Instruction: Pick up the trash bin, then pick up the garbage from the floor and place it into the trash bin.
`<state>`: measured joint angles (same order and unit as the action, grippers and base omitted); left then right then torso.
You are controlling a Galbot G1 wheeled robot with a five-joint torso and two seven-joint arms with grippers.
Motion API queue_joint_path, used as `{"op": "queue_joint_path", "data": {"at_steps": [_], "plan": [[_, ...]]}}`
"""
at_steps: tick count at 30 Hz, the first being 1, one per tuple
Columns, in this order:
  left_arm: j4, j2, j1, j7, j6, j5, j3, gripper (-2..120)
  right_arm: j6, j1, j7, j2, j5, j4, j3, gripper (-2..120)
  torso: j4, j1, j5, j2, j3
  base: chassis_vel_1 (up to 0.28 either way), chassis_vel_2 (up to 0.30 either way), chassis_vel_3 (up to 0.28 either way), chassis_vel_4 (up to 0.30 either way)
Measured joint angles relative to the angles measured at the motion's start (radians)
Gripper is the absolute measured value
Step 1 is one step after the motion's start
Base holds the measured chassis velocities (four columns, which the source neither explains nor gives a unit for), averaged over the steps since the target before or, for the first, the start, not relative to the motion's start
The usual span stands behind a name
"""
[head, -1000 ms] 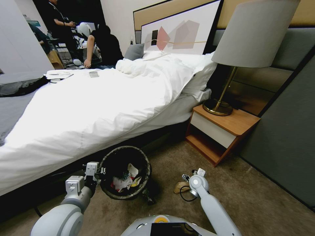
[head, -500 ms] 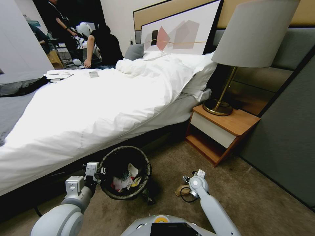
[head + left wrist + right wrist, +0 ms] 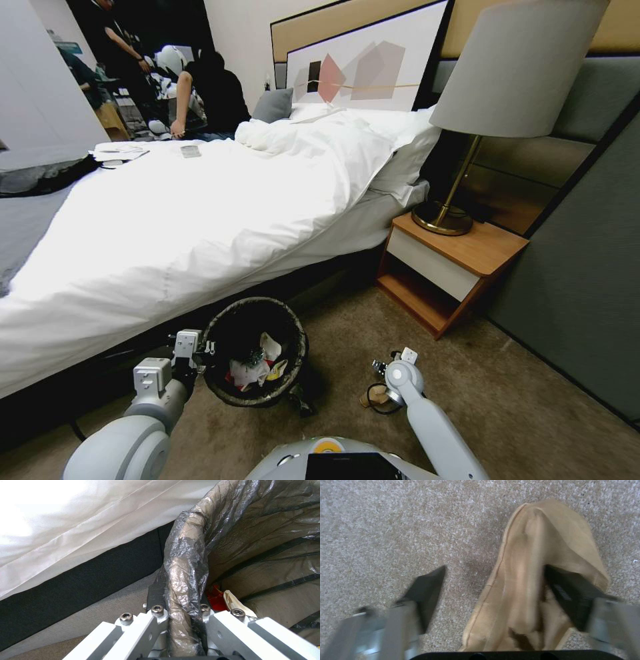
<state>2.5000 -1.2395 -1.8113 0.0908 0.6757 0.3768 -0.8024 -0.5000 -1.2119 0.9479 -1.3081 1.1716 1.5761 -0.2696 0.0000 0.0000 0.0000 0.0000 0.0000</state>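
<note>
I expect the tan paper scrap [image 3: 373, 397] to stay creased and spread out when I lift it, because a raised fold stands up along its middle.
The trash bin [image 3: 235, 396], lined with a dark bag, is low beside the bed. Inside it lie white paper wads [image 3: 248, 373], a red wrapper [image 3: 216, 598] and a yellow wrapper [image 3: 276, 369]. My left gripper [image 3: 181, 610] is shut on the bag-covered rim [image 3: 185, 562] at the bin's left side. My right gripper [image 3: 495, 567] points straight down at the carpet and is open. A tan paper scrap [image 3: 536, 555] of garbage lies between its fingers [image 3: 426, 590], one finger resting on the scrap. In the head view the scrap [image 3: 371, 398] peeks out under the right wrist [image 3: 400, 375].
The bed [image 3: 200, 220] with its white duvet overhangs the bin on the left. A wooden nightstand [image 3: 453, 267] with a brass lamp [image 3: 460, 167] stands ahead on the right, a grey wall panel [image 3: 580, 280] beyond it. Brown carpet [image 3: 533, 413] spreads right of my arm.
My right gripper has dropped lower and a little nearer to me over the tan scrap, covering more of it. The left gripper and the bin have stayed put.
</note>
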Motion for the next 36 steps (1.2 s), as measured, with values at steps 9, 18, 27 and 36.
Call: {"op": "queue_joint_path", "data": {"at_steps": [9,18,27,36], "plan": [[0.000,-0.002,0.001,0.000,0.000,0.000,0.000,1,0.001,0.003,-0.002,0.002,-0.003,-0.001,0.001,36,0.0000,0.000,0.0000,0.000,0.000,0.000,0.000,0.000,0.000],[0.000,0.001,0.001,0.000,0.000,0.001,-0.001,1,0.001,0.002,-0.008,0.003,-0.016,-0.004,-0.001,3,0.0000,0.000,-0.0001,0.000,0.000,0.000,0.000,0.000,0.000],[0.000,0.002,0.002,0.001,0.000,0.001,0.002,1,0.001,0.002,-0.013,0.005,-0.025,-0.007,-0.005,0,0.0000,0.000,0.0000,0.000,0.000,0.000,0.000,0.000,0.000],[0.000,0.004,0.000,0.001,0.000,0.001,0.002,1,-0.005,-0.013,-0.060,0.007,-0.143,0.071,-0.052,0,0.0000,0.000,0.0002,0.000,0.000,0.000,0.000,0.000,0.000]]}}
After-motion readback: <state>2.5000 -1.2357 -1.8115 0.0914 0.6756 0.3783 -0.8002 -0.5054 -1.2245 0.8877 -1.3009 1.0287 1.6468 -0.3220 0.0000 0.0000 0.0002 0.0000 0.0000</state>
